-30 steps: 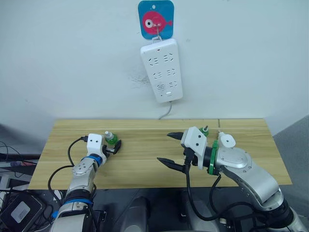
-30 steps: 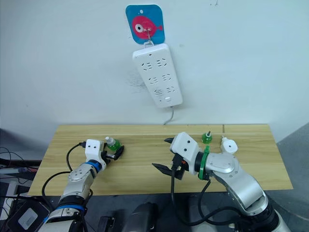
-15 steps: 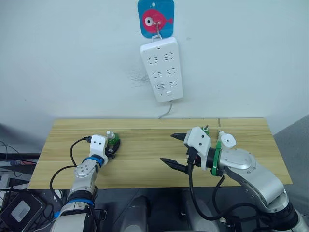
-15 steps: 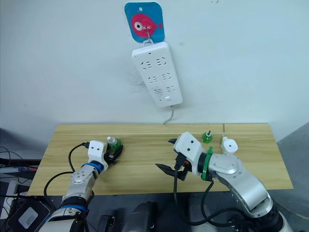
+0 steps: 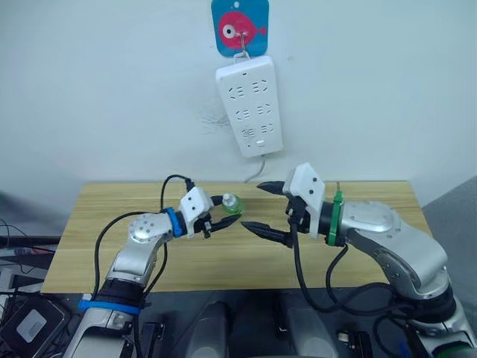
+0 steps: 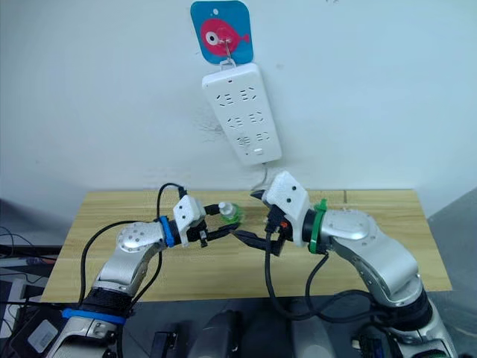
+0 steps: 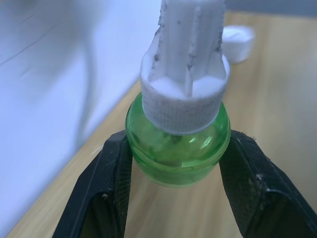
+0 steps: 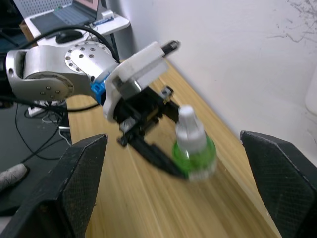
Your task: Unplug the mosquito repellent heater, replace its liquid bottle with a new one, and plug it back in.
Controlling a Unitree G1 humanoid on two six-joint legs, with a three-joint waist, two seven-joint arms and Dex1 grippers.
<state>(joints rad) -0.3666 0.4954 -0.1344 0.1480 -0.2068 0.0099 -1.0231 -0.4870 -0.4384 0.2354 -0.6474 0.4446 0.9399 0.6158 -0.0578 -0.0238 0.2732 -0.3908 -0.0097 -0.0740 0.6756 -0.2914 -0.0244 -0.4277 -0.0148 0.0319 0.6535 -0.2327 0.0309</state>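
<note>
The white cap goes up into a tall narrow tip, so I expect a thin upright wick to be hidden inside when I remove the cap.
My left gripper is shut on a small green liquid bottle with a white cap, held above the table's middle. In the left wrist view its black fingers squeeze the round green body from both sides. My right gripper is wide open right beside the bottle, one finger above and one below, touching nothing. In the right wrist view the bottle sits between its spread fingers. The mosquito repellent heater is hidden behind my right arm in the head views.
A long white power strip hangs on the wall from a blue fish hook plate, its sockets bare. The wooden table runs below both arms. A blurred white rounded thing lies on the wood beyond the bottle.
My left gripper has lifted the green bottle off the table's left side and carried it right, to the middle. My right gripper has risen and moved back to face it.
</note>
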